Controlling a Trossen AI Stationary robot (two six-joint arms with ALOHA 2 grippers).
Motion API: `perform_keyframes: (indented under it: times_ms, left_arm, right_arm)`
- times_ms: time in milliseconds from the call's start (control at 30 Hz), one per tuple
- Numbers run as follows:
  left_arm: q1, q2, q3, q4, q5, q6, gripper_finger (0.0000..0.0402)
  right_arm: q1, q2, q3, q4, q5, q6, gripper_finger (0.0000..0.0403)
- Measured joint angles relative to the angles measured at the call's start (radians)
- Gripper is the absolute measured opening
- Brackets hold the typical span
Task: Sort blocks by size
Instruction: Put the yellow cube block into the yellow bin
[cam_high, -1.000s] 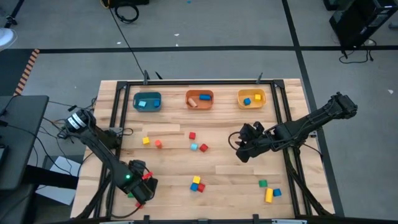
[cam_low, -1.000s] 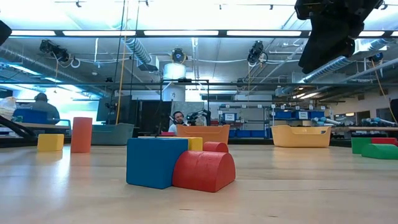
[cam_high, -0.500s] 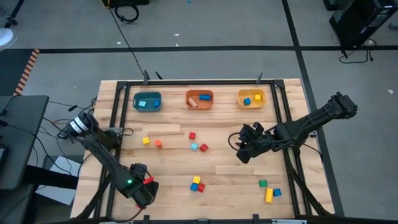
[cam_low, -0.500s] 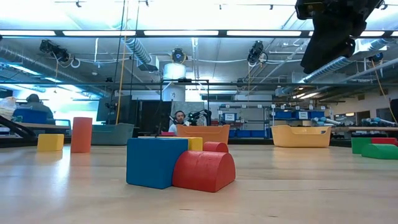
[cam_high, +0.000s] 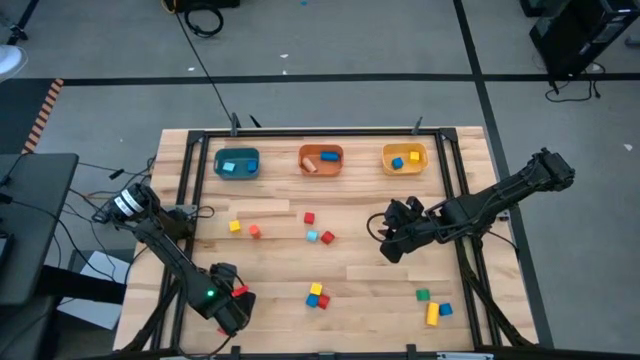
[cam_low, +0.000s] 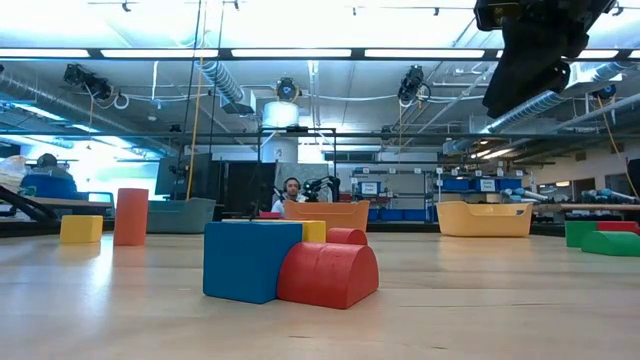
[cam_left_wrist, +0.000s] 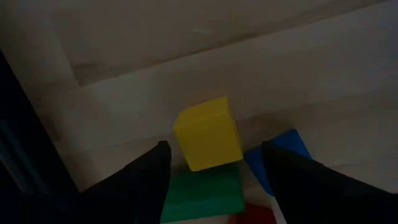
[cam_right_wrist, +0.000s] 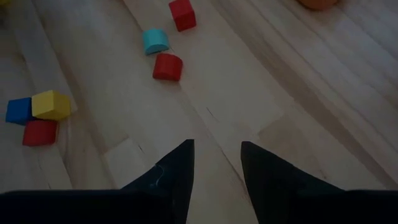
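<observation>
The yellow bin (cam_high: 404, 159) is a long way from the yellow cube (cam_left_wrist: 210, 135) below my left gripper, so next I pick up the cube and pass it to my right gripper.
My left gripper (cam_high: 228, 305) is at the table's near left corner. In the left wrist view it is open (cam_left_wrist: 214, 168). Its fingers stand on either side of a yellow cube (cam_left_wrist: 207, 132) and a green block (cam_left_wrist: 202, 196). A blue block (cam_left_wrist: 277, 155) and a red one (cam_left_wrist: 252, 214) lie beside them. My right gripper (cam_high: 390, 245) hangs open and empty (cam_right_wrist: 217, 158) above the table's middle right. More blocks lie loose on the table: a yellow-blue-red cluster (cam_high: 317, 294), a red cube (cam_high: 310, 217), a light blue block (cam_high: 313, 235) and a yellow cube (cam_high: 235, 227).
Three bins stand along the far edge, each holding blocks: teal (cam_high: 237, 163), orange (cam_high: 321, 159) and yellow (cam_high: 404, 158). A green block (cam_high: 423, 295), a blue block (cam_high: 445, 310) and a yellow bar (cam_high: 432, 314) lie near the right front. A black frame (cam_high: 300, 131) borders the table.
My left gripper has gone a little toward the table's near edge and then kept still. My right gripper has kept still.
</observation>
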Motion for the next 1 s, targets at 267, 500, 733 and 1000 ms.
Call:
perform_keyframes:
  times_ms: [267,500,733,1000]
  left_arm:
    - [0.000,-0.001,-0.010,-0.024,0.000,-0.073,0.0259]
    - [0.000,-0.001,-0.065,0.054,0.015,-0.125,0.0258]
    - [0.000,-0.001,-0.084,0.061,0.015,-0.126,0.0208]
    - [0.001,-0.002,-0.083,0.054,0.010,-0.110,0.0133]
  right_arm:
    - [-0.020,0.000,0.000,0.001,-0.017,-0.007,0.0145]
    - [-0.021,0.000,0.000,0.011,-0.020,-0.015,0.0145]
    - [-0.022,0.000,0.000,0.015,-0.020,-0.035,0.0145]
    - [-0.036,0.000,0.000,0.018,-0.020,-0.060,0.0145]
